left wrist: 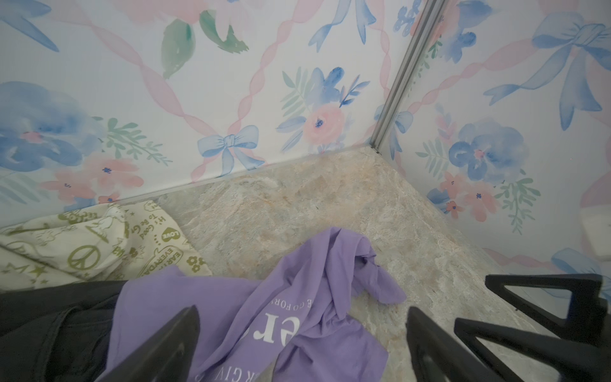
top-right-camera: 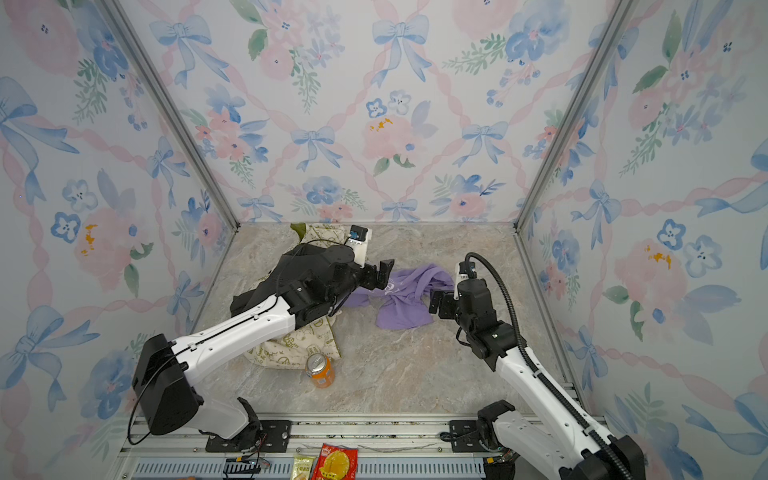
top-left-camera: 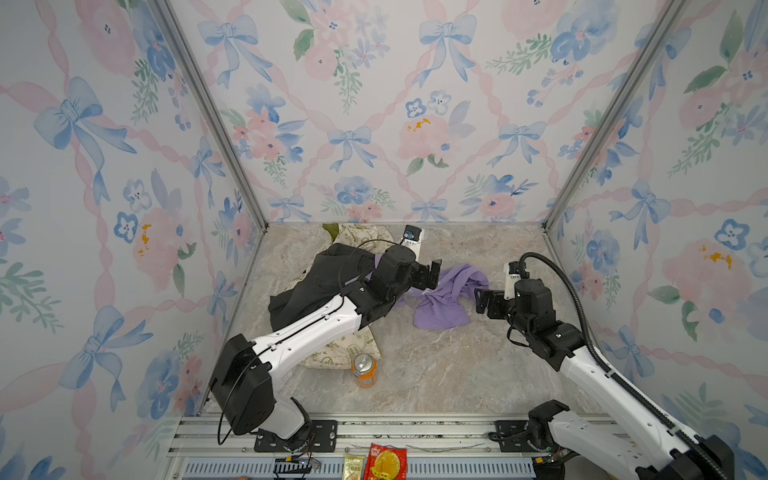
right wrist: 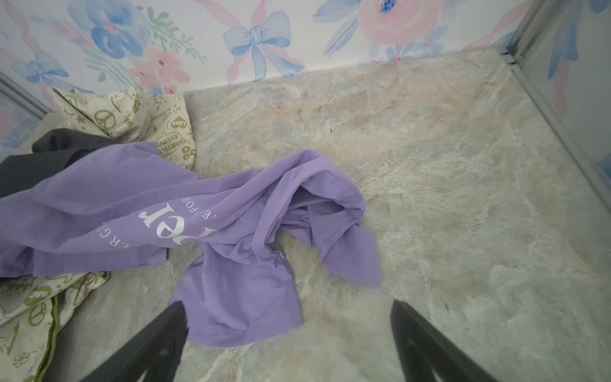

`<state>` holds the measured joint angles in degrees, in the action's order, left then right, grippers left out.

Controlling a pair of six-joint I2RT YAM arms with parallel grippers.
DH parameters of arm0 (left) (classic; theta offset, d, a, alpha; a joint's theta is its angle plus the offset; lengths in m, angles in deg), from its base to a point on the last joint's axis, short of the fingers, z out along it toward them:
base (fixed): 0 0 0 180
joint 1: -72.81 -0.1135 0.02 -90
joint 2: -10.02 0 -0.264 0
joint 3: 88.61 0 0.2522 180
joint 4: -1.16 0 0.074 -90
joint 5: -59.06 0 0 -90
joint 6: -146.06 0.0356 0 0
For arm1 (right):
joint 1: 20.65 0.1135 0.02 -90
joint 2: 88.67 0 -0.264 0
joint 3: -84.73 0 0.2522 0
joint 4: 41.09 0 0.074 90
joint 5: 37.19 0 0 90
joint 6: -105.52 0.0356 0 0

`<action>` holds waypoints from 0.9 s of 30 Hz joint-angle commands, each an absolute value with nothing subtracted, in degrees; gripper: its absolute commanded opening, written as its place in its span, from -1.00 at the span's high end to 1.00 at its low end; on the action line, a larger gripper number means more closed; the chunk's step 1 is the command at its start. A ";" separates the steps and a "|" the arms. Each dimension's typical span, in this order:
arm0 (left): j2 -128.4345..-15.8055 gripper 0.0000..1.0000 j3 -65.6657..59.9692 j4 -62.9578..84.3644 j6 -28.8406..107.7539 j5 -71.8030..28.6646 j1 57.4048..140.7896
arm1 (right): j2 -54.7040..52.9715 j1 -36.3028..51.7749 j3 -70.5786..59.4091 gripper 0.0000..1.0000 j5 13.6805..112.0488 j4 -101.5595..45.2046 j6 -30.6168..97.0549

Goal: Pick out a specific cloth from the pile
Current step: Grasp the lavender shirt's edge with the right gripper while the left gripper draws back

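I should take the cloth's bunched end (right wrist: 331,181) with my right gripper and pull it clear of the pile, because one end of the lilac cloth (right wrist: 79,175) lies on the charcoal garment.
The lilac cloth (top-left-camera: 444,301) (top-right-camera: 405,309) with white lettering lies crumpled on the marble table, to the right of the pile. One end of it rests on the pile's charcoal garment (top-left-camera: 316,282). The cream printed cloth (top-left-camera: 336,353) lies under that garment. My left gripper (top-left-camera: 430,276) (top-right-camera: 380,276) (left wrist: 302,312) hovers open over the cloth's lettered part (left wrist: 281,327) and holds nothing. My right gripper (top-left-camera: 482,299) (top-right-camera: 436,301) (right wrist: 287,306) stands open at the cloth's right edge (right wrist: 238,314), also with nothing in it.
An orange can (top-left-camera: 364,370) (top-right-camera: 320,370) stands upright at the pile's front edge. Snack packets (top-left-camera: 384,461) lie on the front rail. Flowered walls close the table on three sides. Bare marble (right wrist: 446,165) stretches to the right and behind the cloth.
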<state>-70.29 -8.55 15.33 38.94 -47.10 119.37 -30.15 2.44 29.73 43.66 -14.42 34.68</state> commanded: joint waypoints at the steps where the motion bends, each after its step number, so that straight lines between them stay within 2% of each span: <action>1: -63.36 -0.96 -15.19 15.70 41.86 -49.28 119.10 | -24.62 4.52 26.51 -0.94 45.76 -14.66 35.26; 4: -56.90 -0.96 -21.56 15.60 44.58 -48.87 119.08 | -17.83 6.20 24.32 -0.84 45.68 -16.01 34.93; 12: -43.13 -0.96 -32.50 12.91 51.42 -47.90 119.13 | -2.30 6.25 18.17 -0.75 47.61 -19.14 35.43; 17: -36.29 -0.96 -38.25 10.04 52.52 -48.51 119.13 | 5.05 4.86 15.24 -0.53 48.76 -21.27 36.53; 23: -30.11 -0.96 -42.27 8.45 54.06 -49.66 119.12 | 11.72 3.93 12.31 -0.08 49.98 -22.75 37.47; 27: -26.46 -0.96 -44.27 8.50 54.77 -51.93 119.04 | 12.90 3.44 11.82 0.35 50.16 -23.43 37.87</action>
<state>-28.43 -43.10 10.23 53.12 -49.62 119.22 12.48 4.04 13.60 49.72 -22.14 37.50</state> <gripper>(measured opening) 0.979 0.342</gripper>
